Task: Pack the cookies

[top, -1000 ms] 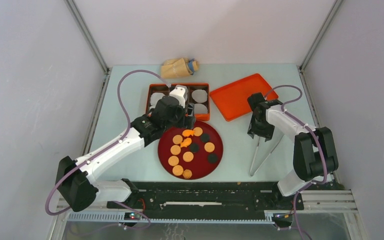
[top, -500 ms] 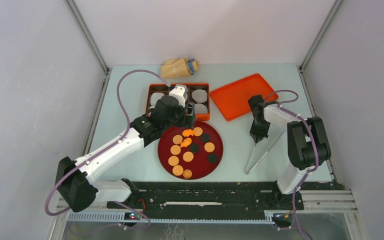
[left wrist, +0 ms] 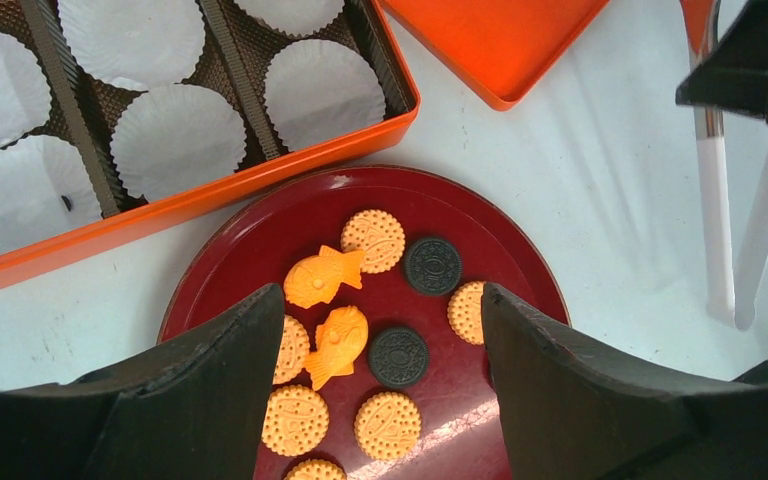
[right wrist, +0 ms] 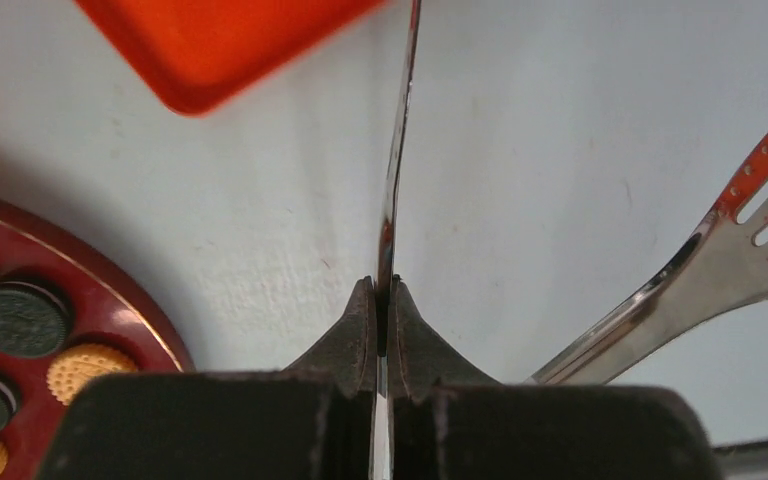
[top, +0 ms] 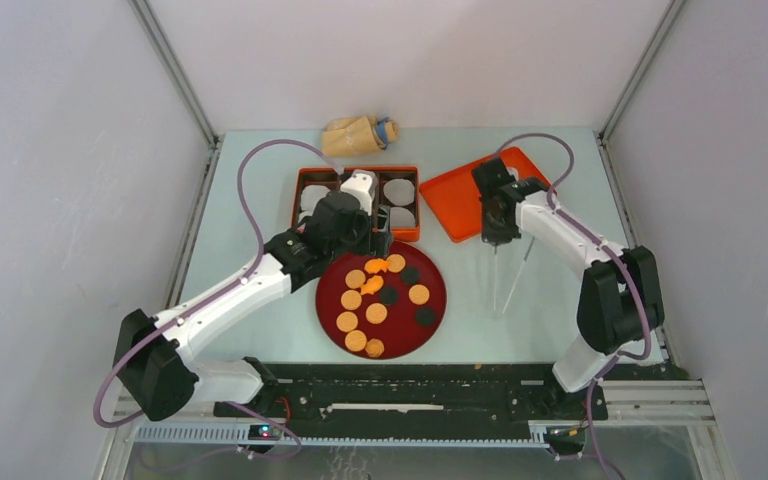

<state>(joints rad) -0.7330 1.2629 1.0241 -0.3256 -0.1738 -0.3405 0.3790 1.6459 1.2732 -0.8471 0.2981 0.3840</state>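
The tongs' slotted head (right wrist: 735, 252) is facing the open orange tray. My right gripper keeps moving toward the tray and lets go of the tongs across its near rim (top: 468, 236).
The cookies (top: 376, 313) lie on a dark red plate (top: 438, 300): tan rounds, black rounds (left wrist: 398, 356) and two orange fish-shaped pieces (left wrist: 339, 338). My left gripper (left wrist: 382, 300) hangs open above the plate's far-left part, with nothing between its fingers; in the top view the left gripper (top: 375, 243) sits at the plate's back edge. My right gripper (right wrist: 383, 285) is shut on one thin arm of metal tongs (right wrist: 397, 150); the other arm (right wrist: 700, 270) splays out to the right. In the top view the right gripper (top: 495, 235) holds the tongs (top: 505, 278) right of the plate.
An orange box (top: 410, 236) with white paper liners (left wrist: 175, 135) in its compartments stands behind the plate. An orange tray (top: 465, 195) lies at the back right, close to the right gripper. A tan bag (top: 358, 134) rests at the table's far edge.
The right gripper has shut on the tongs and carried them back and to the left, toward the orange tray. The left arm has stayed still.
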